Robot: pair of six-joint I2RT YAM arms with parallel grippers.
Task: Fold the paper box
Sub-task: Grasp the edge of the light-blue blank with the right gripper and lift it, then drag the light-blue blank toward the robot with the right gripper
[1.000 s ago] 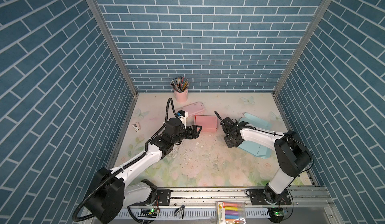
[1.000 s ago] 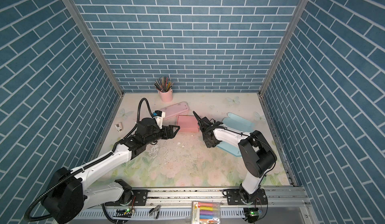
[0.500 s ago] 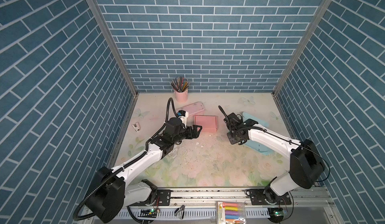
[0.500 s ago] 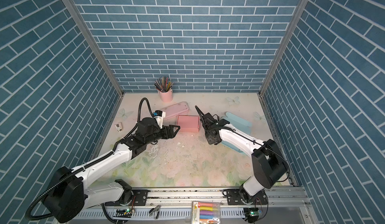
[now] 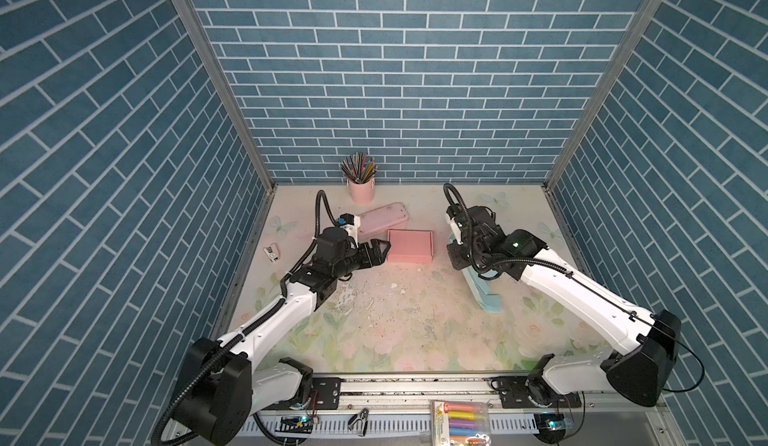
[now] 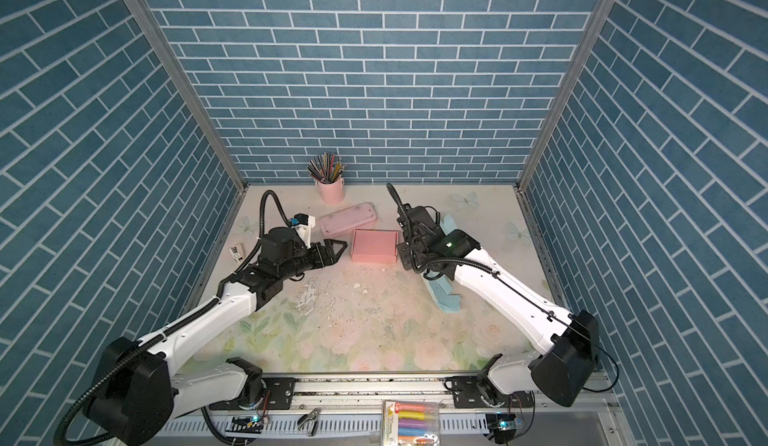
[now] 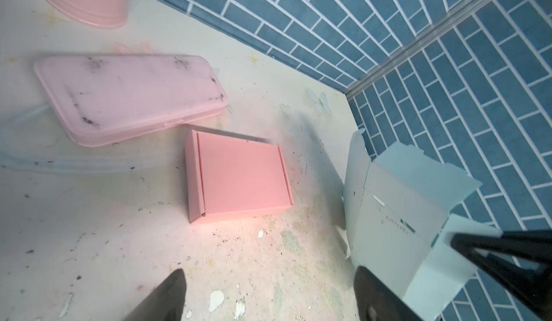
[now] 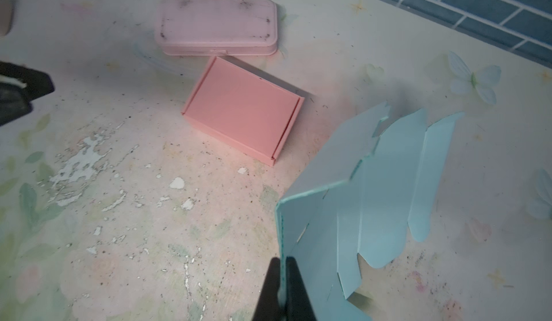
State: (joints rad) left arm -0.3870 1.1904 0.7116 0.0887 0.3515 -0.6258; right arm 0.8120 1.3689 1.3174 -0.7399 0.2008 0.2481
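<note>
I should keep carrying the light blue sheet there (image 5: 428, 314) with my right gripper until it lies flat, as the space (image 5: 424, 302) in front of the pink box is clear for it.
The paper box is a light blue die-cut sheet (image 5: 485, 294) (image 6: 445, 296) (image 8: 373, 191) (image 7: 397, 215), unfolded with its flaps spread. It stands tilted off the table on the right. My right gripper (image 8: 282, 262) (image 5: 459, 259) (image 6: 409, 259) is shut on the sheet's near edge. A pink box (image 5: 409, 245) (image 6: 373, 245) (image 7: 239, 179) (image 8: 242, 110), folded and closed, lies at the middle back. My left gripper (image 5: 380, 253) (image 6: 338, 253) (image 7: 270, 271) is open just left of the pink box, holding nothing.
A pink pencil case (image 5: 382, 219) lies behind the pink box. A pink cup of pencils (image 5: 360, 182) stands at the back wall. A small white object (image 5: 272, 253) sits near the left wall. Brick walls enclose three sides. A marker pack (image 5: 459, 421) lies on the front rail.
My right gripper has closed on the blue sheet's edge and tilted it up, while the right arm's elbow swung outward to the right. The left arm has drawn back slightly to the left.
</note>
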